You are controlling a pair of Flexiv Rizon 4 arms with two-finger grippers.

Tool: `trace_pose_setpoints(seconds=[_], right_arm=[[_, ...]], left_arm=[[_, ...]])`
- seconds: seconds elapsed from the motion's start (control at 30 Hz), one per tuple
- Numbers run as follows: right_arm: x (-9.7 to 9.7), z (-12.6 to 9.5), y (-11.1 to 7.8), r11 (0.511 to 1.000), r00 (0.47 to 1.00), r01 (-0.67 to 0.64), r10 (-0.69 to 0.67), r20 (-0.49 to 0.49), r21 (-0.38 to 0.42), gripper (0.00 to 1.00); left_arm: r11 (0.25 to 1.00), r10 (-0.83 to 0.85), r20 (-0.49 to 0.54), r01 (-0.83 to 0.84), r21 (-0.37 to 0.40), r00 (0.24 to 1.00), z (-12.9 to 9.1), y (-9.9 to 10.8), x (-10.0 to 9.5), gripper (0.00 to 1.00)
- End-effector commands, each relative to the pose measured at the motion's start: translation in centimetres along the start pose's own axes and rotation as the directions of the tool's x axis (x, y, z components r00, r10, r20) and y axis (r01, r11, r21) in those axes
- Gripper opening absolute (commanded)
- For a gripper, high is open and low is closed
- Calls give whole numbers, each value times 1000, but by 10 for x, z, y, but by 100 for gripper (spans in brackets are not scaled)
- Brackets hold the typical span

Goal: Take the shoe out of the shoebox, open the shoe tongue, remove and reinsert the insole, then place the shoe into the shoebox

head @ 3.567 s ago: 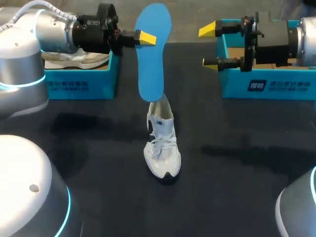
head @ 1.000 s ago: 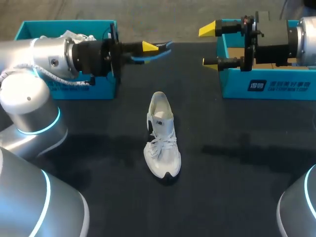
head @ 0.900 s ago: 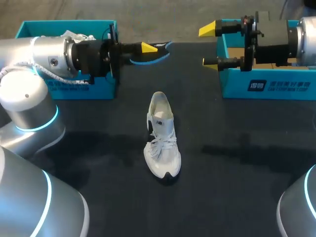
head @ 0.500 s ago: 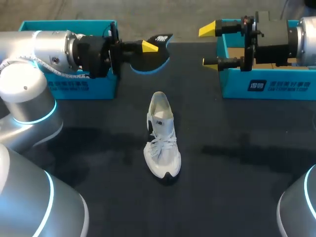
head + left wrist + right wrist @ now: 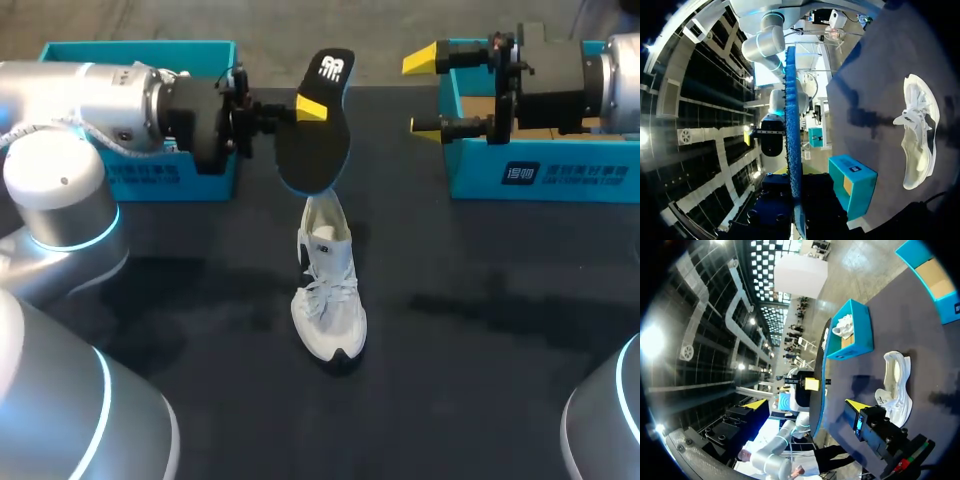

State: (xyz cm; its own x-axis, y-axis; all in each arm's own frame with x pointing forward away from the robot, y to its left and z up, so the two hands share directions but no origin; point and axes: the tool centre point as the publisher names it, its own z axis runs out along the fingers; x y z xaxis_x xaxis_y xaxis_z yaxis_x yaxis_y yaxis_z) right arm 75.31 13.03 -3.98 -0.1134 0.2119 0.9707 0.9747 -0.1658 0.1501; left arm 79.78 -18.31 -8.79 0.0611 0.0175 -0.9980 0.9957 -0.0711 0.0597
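The robot can expect the black insole [image 5: 314,150] to slip into the white shoe and stay unfolded when the robot pushes, because the insole stands straight from a pinch at its edge [image 5: 311,109].
My left gripper [image 5: 306,112] is shut on the insole [image 5: 314,135], which is held nearly level, dark logo face toward the head camera. Its near end is held high above the heel of the white shoe [image 5: 328,285]. The shoe stands on the black table, toe toward the front edge. In the left wrist view the insole [image 5: 792,135] shows edge-on and blue between my fingers, with the shoe [image 5: 919,131] off to the side. My right gripper [image 5: 428,93] stands open and empty over the right shoebox's [image 5: 540,172] near corner. The right wrist view shows the insole [image 5: 817,385] and shoe [image 5: 896,385] ahead.
A teal shoebox [image 5: 150,180] at the back left lies partly behind my left arm; the right wrist view shows another white shoe [image 5: 844,326] inside it. The right shoebox is also teal and shows a cardboard floor. Dark table surface surrounds the shoe.
My left wrist has turned, swinging the insole from its blue face showing to its dark face showing, near end over the shoe's heel. The right arm has not moved.
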Motion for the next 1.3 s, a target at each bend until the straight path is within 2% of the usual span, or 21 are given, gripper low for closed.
trace_pose_setpoints(seconds=[0.03, 0.53, 0.9, 0.93, 0.97, 1.0, 1.13, 1.17, 1.3], right_arm=[[3, 8, 0, 1000, 1000, 2, -2, -7, 2, 100], [6, 50, -13, 996, 1000, -3, 4, -15, 94, 100], [7, 68, -21, 989, 1000, -7, 9, -15, 147, 100], [8, 70, -21, 989, 1000, -6, 8, -16, 149, 98], [8, 70, -21, 989, 1000, -5, 8, -17, 150, 84], [9, 71, -21, 988, 1000, -5, 8, -18, 151, 78], [8, 74, -23, 987, 1000, -8, 11, -18, 159, 62], [8, 74, -24, 987, 1000, -8, 11, -18, 160, 50], [6, 76, -26, 986, 1000, -14, 17, -18, 165, 45]], left_arm=[[1000, 3, 5, -3, 0, 1000, 3, 2, 1, 0], [1000, 7, 39, -8, 8, 999, 16, 10, -8, 0], [1000, 6, 58, -6, -1, 998, 27, 12, -9, 0], [1000, 5, 64, -5, -5, 998, 28, 11, -9, 0], [1000, 6, 64, -6, -7, 998, 29, 11, -9, 0], [1000, 6, 65, -6, -8, 998, 29, 11, -9, 0], [1000, 11, 71, -10, -12, 997, 34, 11, -12, 0], [1000, 11, 72, -10, -11, 997, 34, 11, -13, 0], [1000, 16, 80, -15, -14, 997, 35, 10, -14, 0]])
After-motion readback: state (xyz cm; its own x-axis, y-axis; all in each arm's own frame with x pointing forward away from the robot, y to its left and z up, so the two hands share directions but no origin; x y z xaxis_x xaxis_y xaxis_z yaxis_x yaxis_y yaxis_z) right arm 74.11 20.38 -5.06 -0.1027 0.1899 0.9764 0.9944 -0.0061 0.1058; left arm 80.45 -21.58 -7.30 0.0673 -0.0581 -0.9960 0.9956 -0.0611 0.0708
